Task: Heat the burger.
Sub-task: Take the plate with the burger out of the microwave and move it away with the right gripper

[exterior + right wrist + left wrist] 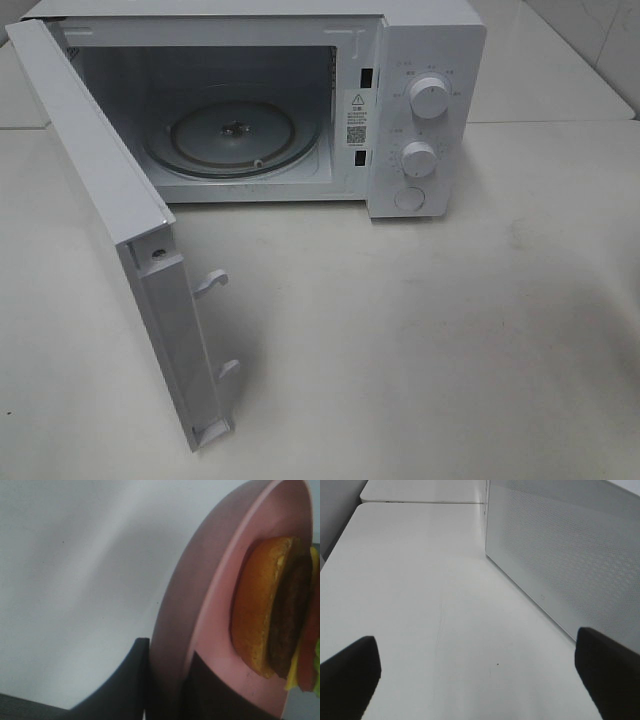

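I need to go on lowering the pink plate [216, 605] with my right gripper until it rests on the table before I let go, since it is carrying the burger over clear white table [612, 368].
The burger [272, 610], with a brown bun, dark patty, red and yellow layers and a bit of green, sits on a pink plate [200, 605] in the right wrist view. My right gripper [167, 680] is shut on the plate's rim, one dark finger on each side of it. My left gripper [480, 680] is open and empty over the white table, next to the microwave's open door [570, 555]. Neither the arms, the burger nor the plate show in the exterior high view.
The white microwave [420, 100] stands at the back of the table. Its door [110, 200] is swung wide open to the left, with latch hooks sticking out. A glass turntable [235, 135] lies inside. Two knobs and a button are on its right panel.
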